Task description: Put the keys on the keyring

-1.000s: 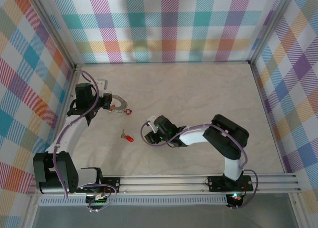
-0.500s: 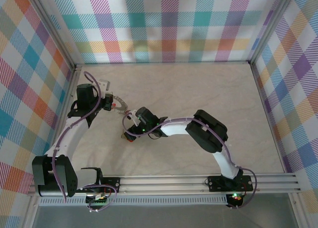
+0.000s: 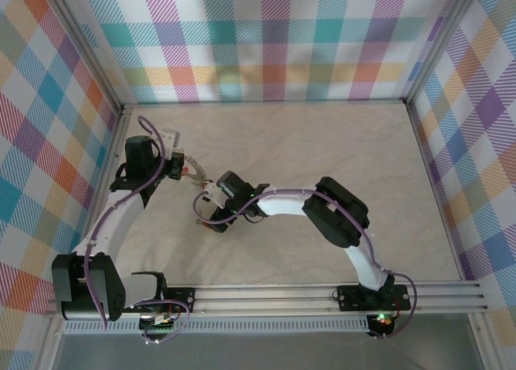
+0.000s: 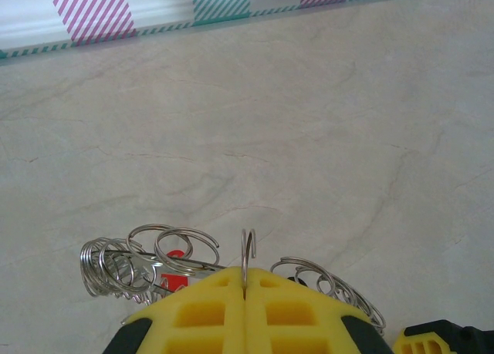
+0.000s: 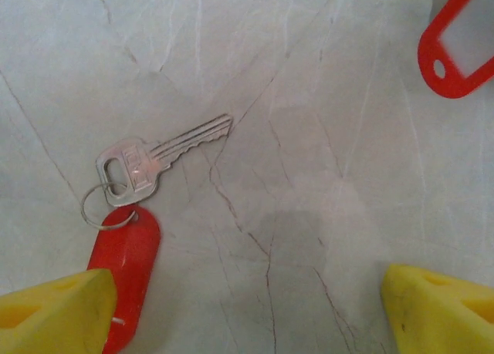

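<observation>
The key's red tag (image 5: 129,250) has one finger on it and the way from the keyring is open, so my right gripper keeps dragging until the key lies clear.
A silver key (image 5: 158,159) with a small split ring and a red tag (image 5: 123,265) lies flat on the table. My right gripper (image 5: 247,315) hovers open above it, the tag's end tucked under the left yellow fingertip (image 5: 54,311) and the right one (image 5: 440,308) far to the side. In the top view this gripper (image 3: 211,213) is just right of the left arm. The keyring (image 4: 158,257), a chain of silvery wire loops, is held by my left gripper (image 4: 245,275), whose yellow jaws are shut on one upright loop (image 4: 248,250). A red key part (image 4: 179,263) shows among the loops.
Another red tag (image 5: 455,49) lies at the top right of the right wrist view. The left wall (image 3: 72,144) is close behind the left gripper (image 3: 176,170). Bare marbled table (image 3: 322,144) stretches to the right and back.
My right arm has swung left from the table's middle until it is over the loose key, and its jaws have widened. The left gripper and keyring have barely shifted.
</observation>
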{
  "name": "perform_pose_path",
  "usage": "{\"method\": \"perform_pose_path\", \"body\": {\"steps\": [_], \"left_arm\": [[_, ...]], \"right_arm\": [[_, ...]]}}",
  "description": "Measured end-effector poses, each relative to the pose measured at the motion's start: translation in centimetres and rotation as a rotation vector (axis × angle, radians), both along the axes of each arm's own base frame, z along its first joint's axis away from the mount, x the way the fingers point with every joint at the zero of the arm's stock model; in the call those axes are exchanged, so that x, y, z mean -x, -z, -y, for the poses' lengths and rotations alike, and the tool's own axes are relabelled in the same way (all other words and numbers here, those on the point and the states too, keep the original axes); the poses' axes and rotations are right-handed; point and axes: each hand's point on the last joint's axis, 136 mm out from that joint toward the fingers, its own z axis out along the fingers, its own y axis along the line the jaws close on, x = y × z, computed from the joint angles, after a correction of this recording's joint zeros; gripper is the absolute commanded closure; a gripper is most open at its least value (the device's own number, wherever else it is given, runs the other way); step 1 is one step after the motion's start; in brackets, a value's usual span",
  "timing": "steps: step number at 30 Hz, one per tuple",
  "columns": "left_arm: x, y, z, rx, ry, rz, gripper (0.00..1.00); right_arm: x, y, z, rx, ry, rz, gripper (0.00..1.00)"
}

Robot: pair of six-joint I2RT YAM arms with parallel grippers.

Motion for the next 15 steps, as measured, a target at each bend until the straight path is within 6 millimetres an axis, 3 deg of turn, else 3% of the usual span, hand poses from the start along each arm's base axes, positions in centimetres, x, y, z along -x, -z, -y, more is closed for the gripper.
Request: {"method": "perform_pose_path", "body": {"steps": [10, 15], "left_arm": [[-0.1, 0.1, -0.3, -0.015, -0.012, 0.001, 1.00], [-0.1, 0.1, -0.3, -0.015, -0.012, 0.001, 1.00]], "right_arm": [[-1.2, -0.6, 1.9, 0.200, -0.042, 0.163, 0.10], [-1.5, -1.1, 4.7, 0.312, -0.068, 0.238, 0.10]]}}
